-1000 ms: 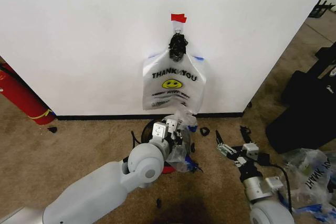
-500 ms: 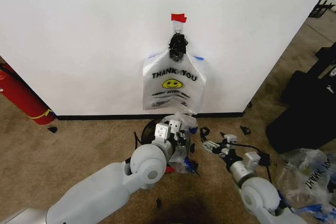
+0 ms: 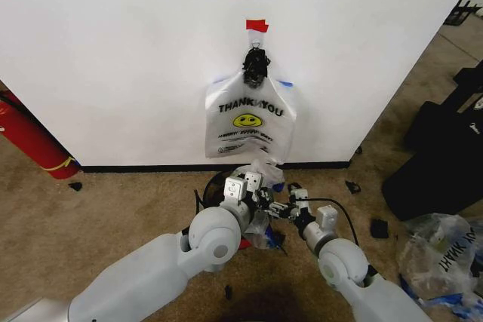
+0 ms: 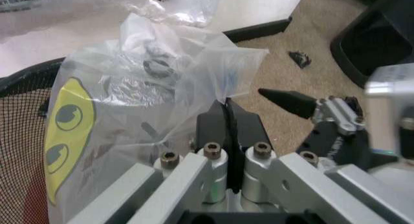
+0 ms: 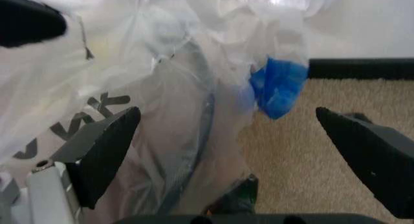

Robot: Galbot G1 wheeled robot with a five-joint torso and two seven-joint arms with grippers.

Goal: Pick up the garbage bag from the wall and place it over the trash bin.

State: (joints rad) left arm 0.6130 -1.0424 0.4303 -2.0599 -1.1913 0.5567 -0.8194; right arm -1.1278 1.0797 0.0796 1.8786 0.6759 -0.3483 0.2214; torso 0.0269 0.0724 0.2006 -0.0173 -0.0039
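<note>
The black rim can be seen through the crumpled garbage bag between the fingers of the robot's right gripper, so the trash bin (image 3: 216, 188) will come along when the robot pulls the bag.
One garbage bag (image 3: 249, 120), white with "THANK YOU" and a yellow smiley, hangs flat on the wall (image 3: 128, 50) under a red tape piece (image 3: 256, 26). A second, crumpled garbage bag (image 4: 123, 103) with the same smiley sits over the trash bin (image 3: 207, 185), whose black rim and mesh (image 4: 19, 136) lie beside it. My left gripper (image 4: 226, 110) is shut on a fold of this bag. My right gripper (image 5: 226, 112) stands open just beside it, its fingers (image 5: 103, 151) spread either side of the bag's plastic and blue trim (image 5: 278, 86).
A long red cylinder with a yellow band (image 3: 30, 141) leans at the left wall. Black cases (image 3: 445, 156) and a clear "THANK YOU" bag (image 3: 445, 250) lie on the carpet at the right. Small black scraps (image 3: 377, 228) dot the floor.
My right arm has swung left across the carpet, bringing its open gripper up against the bag over the bin. The left gripper and the hanging bag have stayed put.
</note>
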